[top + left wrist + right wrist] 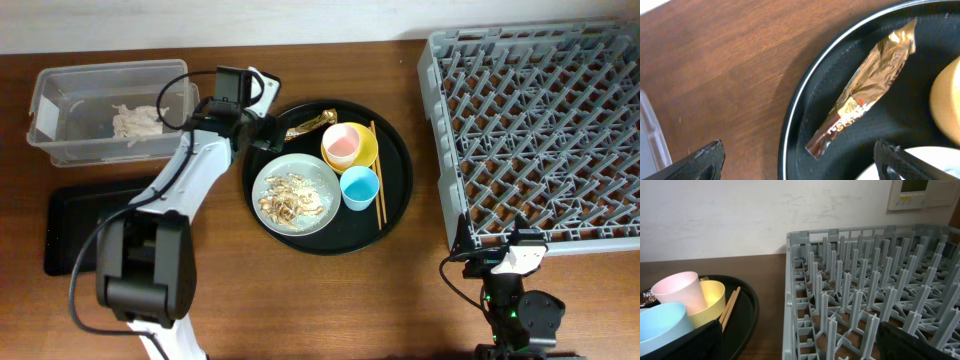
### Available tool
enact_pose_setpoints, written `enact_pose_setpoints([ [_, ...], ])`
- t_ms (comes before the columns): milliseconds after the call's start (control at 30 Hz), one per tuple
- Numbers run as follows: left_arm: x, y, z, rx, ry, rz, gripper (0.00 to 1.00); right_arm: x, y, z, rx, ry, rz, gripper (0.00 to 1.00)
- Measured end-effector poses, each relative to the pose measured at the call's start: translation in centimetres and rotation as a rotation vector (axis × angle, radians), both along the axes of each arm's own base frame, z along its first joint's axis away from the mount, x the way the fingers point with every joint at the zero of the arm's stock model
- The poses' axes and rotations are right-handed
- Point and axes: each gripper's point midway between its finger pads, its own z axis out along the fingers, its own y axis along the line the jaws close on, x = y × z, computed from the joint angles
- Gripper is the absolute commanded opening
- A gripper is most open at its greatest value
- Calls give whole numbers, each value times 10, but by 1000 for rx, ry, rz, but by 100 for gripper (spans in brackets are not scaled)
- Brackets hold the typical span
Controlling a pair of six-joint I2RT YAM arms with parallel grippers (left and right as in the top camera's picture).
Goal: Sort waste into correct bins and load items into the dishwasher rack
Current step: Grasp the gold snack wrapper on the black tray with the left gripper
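Observation:
My left gripper keeps heading toward the gold-brown wrapper (314,124), which lies clear of the yellow bowl and pale plate, until my fingers straddle its narrow body (307,127).
A gold-brown wrapper (865,92) lies on the round black tray's left side, also visible from overhead as the wrapper (308,125). My left gripper (800,160) hovers open over the tray rim just short of it, nothing between its fingers (700,160); from above the left gripper (267,131) is at the tray's upper left. The pale plate (295,195) carries flaky food scraps. A pink cup (342,145) sits in the yellow bowl (367,152), with a blue cup (359,188) and chopsticks (378,172) beside it. My right gripper (800,345) is open and empty at the grey rack's (540,130) near left corner.
The clear box (110,110) at the back left holds crumpled white paper (135,122). A shallow black tray (70,225) lies in front of it. The round black tray (400,190) sits between the left arm and the rack.

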Motion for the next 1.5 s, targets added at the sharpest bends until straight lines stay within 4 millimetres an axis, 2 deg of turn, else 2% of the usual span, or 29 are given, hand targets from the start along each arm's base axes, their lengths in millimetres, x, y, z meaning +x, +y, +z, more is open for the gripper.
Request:
enact_pose_setpoints([
  [100,6,-7,0,39,-42,-61,92,0,0,0,0,0,0,99],
  [233,7,-26,4,76,-88,-174,91,0,0,0,0,0,0,98],
  [367,3,-41,-9,132,-90,-286,93,0,0,0,0,0,0,98],
  [433,5,-43,-24,157,-85,-317,92,0,0,0,0,0,0,98],
  [533,13,-44,-35,174,-107,-333,89,0,0,0,0,0,0,98],
  [633,17,-45,-40,185,-120,-343,79,0,0,0,0,0,0,98],
  [667,17,-45,-44,188,-117,-348,79,0,0,0,0,0,0,98],
  [900,16,-47,-48,195,-112,-359,75,0,0,0,-1,0,0,98],
  [1167,8,-71,-48,217,-126,-441,74,0,0,0,0,0,0,98],
  [1300,7,-72,-49,220,-127,-449,74,0,0,0,0,0,0,98],
  [1433,14,-72,-66,231,-132,-448,64,0,0,0,0,0,0,98],
  [1500,19,-73,-68,237,-153,-444,63,0,0,0,0,0,0,98],
])
